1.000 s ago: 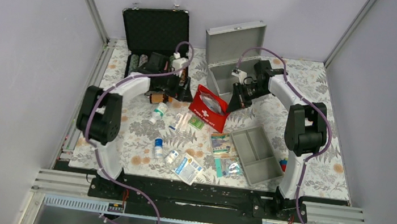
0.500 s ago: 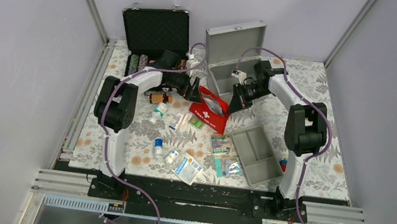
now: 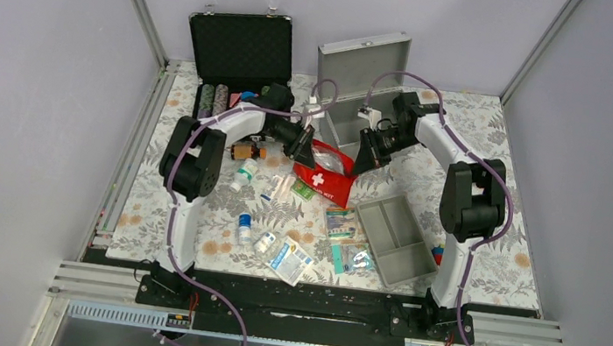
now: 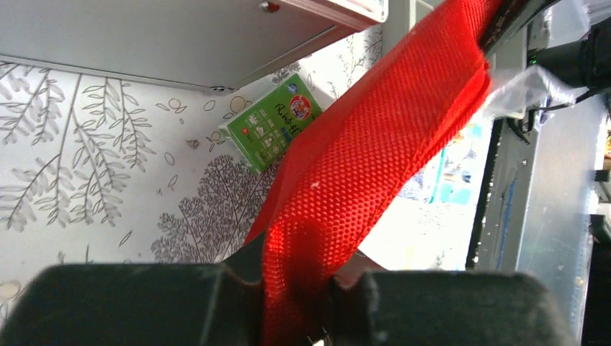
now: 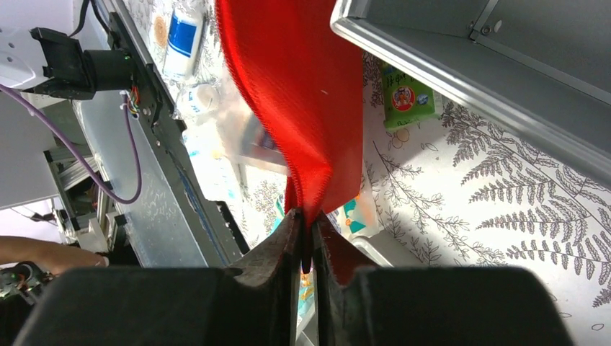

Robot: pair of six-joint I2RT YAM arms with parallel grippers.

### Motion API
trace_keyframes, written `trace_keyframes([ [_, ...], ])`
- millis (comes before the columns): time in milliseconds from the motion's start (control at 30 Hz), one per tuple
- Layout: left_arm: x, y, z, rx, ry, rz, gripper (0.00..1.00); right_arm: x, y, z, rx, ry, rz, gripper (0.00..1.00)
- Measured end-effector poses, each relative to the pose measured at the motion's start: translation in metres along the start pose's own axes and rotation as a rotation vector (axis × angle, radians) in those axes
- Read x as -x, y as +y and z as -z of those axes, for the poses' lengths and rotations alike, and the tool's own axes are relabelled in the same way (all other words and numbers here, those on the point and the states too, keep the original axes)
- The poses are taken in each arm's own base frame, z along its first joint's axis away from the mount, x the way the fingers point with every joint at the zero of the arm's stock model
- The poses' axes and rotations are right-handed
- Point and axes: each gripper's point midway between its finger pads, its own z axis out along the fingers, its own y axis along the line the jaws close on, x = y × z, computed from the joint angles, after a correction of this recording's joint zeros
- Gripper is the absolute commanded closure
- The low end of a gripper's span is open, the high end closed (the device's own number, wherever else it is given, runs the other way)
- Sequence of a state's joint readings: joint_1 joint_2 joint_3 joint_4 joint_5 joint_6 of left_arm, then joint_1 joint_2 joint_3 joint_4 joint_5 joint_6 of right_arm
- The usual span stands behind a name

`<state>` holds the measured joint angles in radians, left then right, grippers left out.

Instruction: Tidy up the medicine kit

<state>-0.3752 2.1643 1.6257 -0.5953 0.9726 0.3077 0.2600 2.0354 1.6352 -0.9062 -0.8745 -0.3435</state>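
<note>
My left gripper should hold the pouch's zip corner (image 4: 318,337) while my right gripper pushes in the clear bag that sticks out of the red pouch's opening (image 3: 330,160).
The medicine kit is a grey metal box (image 3: 362,63) at the back centre with its lid up, and its grey divided tray (image 3: 393,228) lies at the front right. Just in front of the box a flat red pouch (image 3: 326,175) with a white cross is held up between both arms. My left gripper (image 3: 305,140) is shut on the pouch's left edge, where red mesh (image 4: 375,144) runs down between its fingers (image 4: 144,303). My right gripper (image 3: 362,162) is at the right edge, its jaws starting to open on the red fabric (image 5: 302,86). The box's rim (image 5: 461,79) passes close beside that grip.
An open black case (image 3: 239,46) with coloured chips stands at the back left. Small bottles (image 3: 243,174) and flat packets (image 3: 292,260) are scattered over the patterned cloth at the front centre. A green sachet (image 4: 277,126) lies under the pouch near the box.
My left arm has swung right from the black case to the pouch, and its jaws have shut on the pouch's left edge. The right arm has held its place.
</note>
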Motion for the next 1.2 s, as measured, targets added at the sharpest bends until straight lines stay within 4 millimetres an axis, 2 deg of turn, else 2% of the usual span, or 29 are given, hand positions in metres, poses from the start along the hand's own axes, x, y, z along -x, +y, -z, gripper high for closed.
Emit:
trace_keyframes([
  [67,0.004,-0.002,0.01,-0.001,-0.016,0.025,0.99,0.001,0.002,0.002,-0.002,-0.005,0.004,0.75],
  [167,0.019,-0.014,0.03,-0.003,-0.061,0.04,1.0,0.011,0.013,0.011,-0.001,-0.035,0.021,0.57],
  [233,0.031,-0.026,0.043,-0.004,-0.088,0.035,1.0,0.023,0.023,0.021,-0.01,-0.071,0.054,0.46],
  [367,0.055,-0.055,0.068,-0.002,-0.149,0.017,1.0,0.056,0.051,0.052,-0.04,-0.168,0.185,0.18],
  [433,0.063,-0.069,0.077,-0.008,-0.169,0.009,1.0,0.073,0.068,0.07,-0.059,-0.225,0.27,0.12],
  [500,0.068,-0.078,0.083,-0.014,-0.183,0.007,1.0,0.085,0.082,0.084,-0.072,-0.271,0.332,0.09],
  [633,0.074,-0.089,0.087,-0.025,-0.19,0.03,1.0,0.104,0.104,0.1,-0.066,-0.33,0.411,0.01],
  [733,0.077,-0.093,0.09,-0.025,-0.188,0.053,1.0,0.11,0.114,0.095,-0.033,-0.325,0.433,0.0],
  [867,0.082,-0.098,0.094,-0.019,-0.185,0.058,1.0,0.104,0.121,0.07,0.021,-0.268,0.424,0.01],
  [1000,0.078,-0.099,0.095,-0.01,-0.167,0.074,1.0,0.096,0.128,0.048,0.081,-0.213,0.397,0.02],
  [1133,0.071,-0.101,0.094,-0.006,-0.142,0.095,1.0,0.093,0.131,0.04,0.109,-0.193,0.376,0.29],
  [1200,0.07,-0.102,0.095,-0.005,-0.135,0.097,1.0,0.094,0.131,0.039,0.109,-0.193,0.362,0.32],
])
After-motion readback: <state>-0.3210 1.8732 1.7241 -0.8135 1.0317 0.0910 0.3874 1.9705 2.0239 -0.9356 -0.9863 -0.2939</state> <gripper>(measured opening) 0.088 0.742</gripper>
